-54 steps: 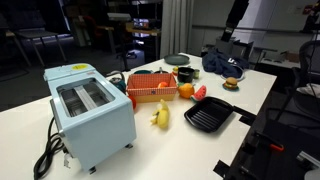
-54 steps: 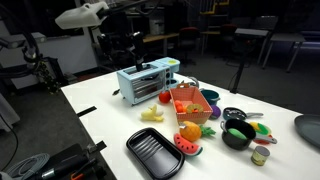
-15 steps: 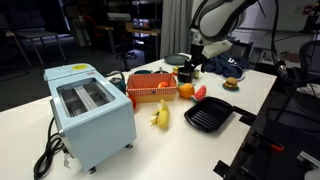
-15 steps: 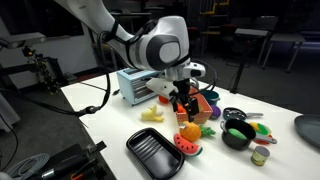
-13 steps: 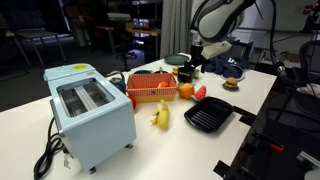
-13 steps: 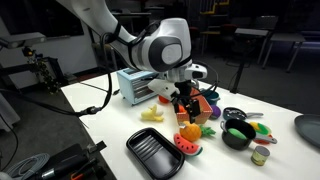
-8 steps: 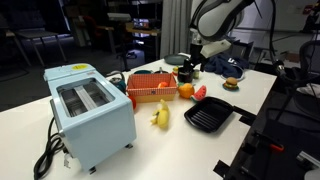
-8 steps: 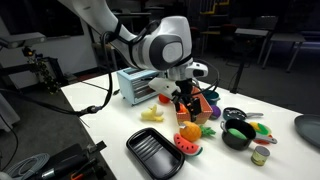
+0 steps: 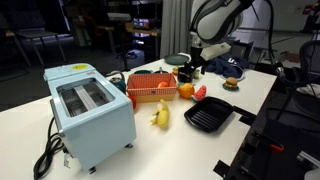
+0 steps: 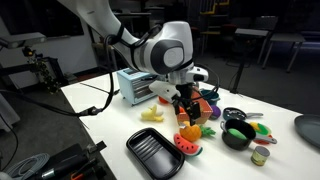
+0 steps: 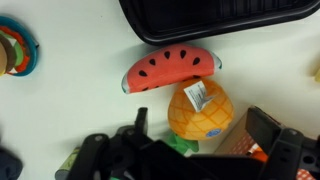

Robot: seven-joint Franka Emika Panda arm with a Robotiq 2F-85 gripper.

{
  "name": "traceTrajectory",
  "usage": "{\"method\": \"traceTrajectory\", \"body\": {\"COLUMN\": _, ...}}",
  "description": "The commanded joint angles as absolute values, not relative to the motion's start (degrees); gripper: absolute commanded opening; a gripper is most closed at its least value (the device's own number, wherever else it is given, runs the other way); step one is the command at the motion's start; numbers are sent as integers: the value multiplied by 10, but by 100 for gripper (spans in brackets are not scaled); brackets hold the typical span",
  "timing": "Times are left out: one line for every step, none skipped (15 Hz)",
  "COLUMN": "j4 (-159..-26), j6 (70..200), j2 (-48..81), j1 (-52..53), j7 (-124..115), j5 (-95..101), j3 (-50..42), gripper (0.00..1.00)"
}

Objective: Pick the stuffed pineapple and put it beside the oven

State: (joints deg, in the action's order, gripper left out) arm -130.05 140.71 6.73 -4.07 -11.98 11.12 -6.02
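I keep moving my gripper down until my fingers are on either side of the pineapple's body, then close them. My open fingers straddle the stuffed pineapple's orange body (image 11: 200, 112) and are clear of the watermelon slice (image 11: 172, 67).
The stuffed pineapple (image 11: 198, 110) is orange with a white tag and green leaves, and lies on the white table. It also shows in both exterior views (image 9: 186, 90) (image 10: 188, 131). My gripper (image 11: 200, 132) is open and hovers just over it, with one finger (image 11: 140, 122) and the other finger (image 11: 265, 126) on either side of the fruit. It shows in both exterior views (image 9: 190, 70) (image 10: 184, 112). The light blue toaster oven (image 9: 90, 110) (image 10: 148, 80) stands at the table's far end from the pineapple.
A red watermelon slice (image 11: 171, 68) (image 10: 187, 148) lies next to the pineapple. A black grill pan (image 9: 208, 117) (image 10: 155, 153), an orange basket (image 9: 150, 85) (image 10: 190, 102), a banana (image 9: 161, 115) and a black bowl (image 10: 238, 135) are nearby.
The arm has swung in from the back of the table to above the pineapple. Over the last second it has barely moved, edging slightly lower.
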Motion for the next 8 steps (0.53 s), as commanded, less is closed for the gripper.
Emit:
{"method": "traceTrajectory", "body": {"j4": -1256, "j6": 1401, "j2": 126, "j1": -52, "j7": -109, "j5": 58, "j3": -64, "gripper": 100}}
{"method": "traceTrajectory", "body": {"j4": -1245, "j6": 1409, "j2": 143, "j1": -56, "j7": -100, "j5": 40, "j3": -65, "gripper": 100}}
{"method": "traceTrajectory", "body": {"j4": -1237, "j6": 1423, "j2": 158, "j1": -57, "j7": -97, "j5": 37, "j3": -66, "gripper": 100}}
{"method": "traceTrajectory", "body": {"j4": -1223, "j6": 1438, "j2": 180, "j1": -58, "j7": -88, "j5": 32, "j3": -65, "gripper": 100}}
{"method": "traceTrajectory", "body": {"j4": -1208, "j6": 1448, "j2": 198, "j1": -57, "j7": -86, "j5": 33, "j3": -65, "gripper": 100}}
{"method": "traceTrajectory", "body": {"j4": -1191, "j6": 1457, "j2": 218, "j1": -56, "j7": -85, "j5": 33, "j3": -65, "gripper": 100}}
{"method": "traceTrajectory", "body": {"j4": -1177, "j6": 1462, "j2": 233, "j1": -56, "j7": -81, "j5": 33, "j3": -63, "gripper": 100}}
{"method": "traceTrajectory", "body": {"j4": -1159, "j6": 1468, "j2": 256, "j1": -48, "j7": -87, "j5": 35, "j3": -60, "gripper": 100}}
